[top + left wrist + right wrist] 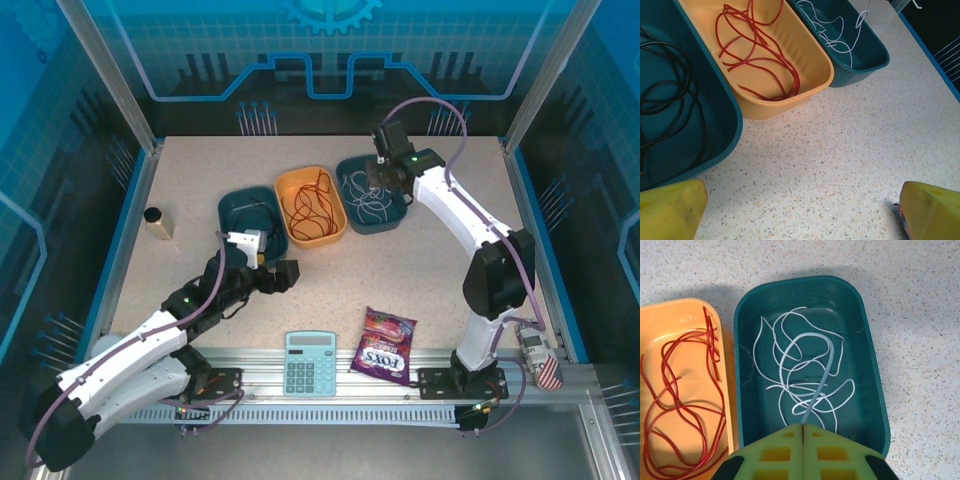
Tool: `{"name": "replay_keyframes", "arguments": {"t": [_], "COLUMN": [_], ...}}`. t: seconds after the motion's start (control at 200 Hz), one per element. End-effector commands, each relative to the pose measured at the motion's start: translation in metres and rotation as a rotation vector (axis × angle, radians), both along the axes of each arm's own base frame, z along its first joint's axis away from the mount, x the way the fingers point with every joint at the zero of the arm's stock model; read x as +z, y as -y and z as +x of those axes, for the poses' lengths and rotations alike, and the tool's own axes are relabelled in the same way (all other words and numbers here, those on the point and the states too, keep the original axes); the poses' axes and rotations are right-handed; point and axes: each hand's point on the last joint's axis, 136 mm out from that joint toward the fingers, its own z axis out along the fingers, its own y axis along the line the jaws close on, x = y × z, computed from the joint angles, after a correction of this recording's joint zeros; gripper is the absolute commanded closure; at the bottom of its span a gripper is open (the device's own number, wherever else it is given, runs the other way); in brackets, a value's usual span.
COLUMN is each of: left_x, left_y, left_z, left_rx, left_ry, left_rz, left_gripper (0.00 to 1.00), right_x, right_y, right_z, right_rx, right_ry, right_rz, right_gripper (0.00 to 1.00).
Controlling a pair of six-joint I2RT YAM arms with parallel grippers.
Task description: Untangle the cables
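Observation:
I keep lowering my right gripper only a little and should then open it above the bin [852, 360], since the white cable's loop [812, 335] hangs inside its teal bin's rim, clear of the red cable.
The black cable [255, 212] lies coiled in the left teal bin [725, 115]. Loops of the red cable [310, 205] fill the orange bin [670, 307] in the middle. In the right teal bin [875, 385] sits the white cable [805, 370]. One strand of it rises into my right gripper [803, 426], which is shut on it just above that bin [383, 168]. My left gripper [805, 210] hangs open over bare tabletop in front of the left bin, its yellow fingers [670, 207] wide apart and nothing between them.
A blue calculator [309, 362] and a purple candy bag [384, 344] lie near the table's front edge. A small block with a dark top [157, 222] stands at the left. A striped can [540, 358] lies beside the right arm's base.

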Motion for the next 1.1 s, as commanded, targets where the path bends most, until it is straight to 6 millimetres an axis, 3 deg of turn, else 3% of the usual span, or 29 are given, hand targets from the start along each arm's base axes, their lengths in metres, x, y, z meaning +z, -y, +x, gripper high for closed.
{"name": "replay_keyframes", "arguments": {"t": [0.0, 0.315, 0.755, 1.096], "left_x": [-0.002, -0.001, 0.005, 0.003], "left_y": [-0.006, -0.007, -0.009, -0.012], "left_z": [0.000, 0.001, -0.001, -0.002], "left_rx": [0.019, 0.026, 0.028, 0.037], "left_ry": [0.005, 0.007, 0.014, 0.014], "left_rz": [0.016, 0.013, 0.015, 0.018], "left_gripper": [0.01, 0.01, 0.01, 0.01], "right_x": [0.000, -0.021, -0.052, -0.063], "right_y": [-0.005, -0.012, -0.047, -0.067], "right_z": [-0.002, 0.007, 0.040, 0.041], "right_rx": [0.005, 0.030, 0.122, 0.188], "right_ry": [-0.022, -0.058, -0.103, -0.128], "right_rz": [-0.015, -0.036, -0.021, 0.056], "right_gripper": [1.00, 1.00, 1.00, 1.00]}}
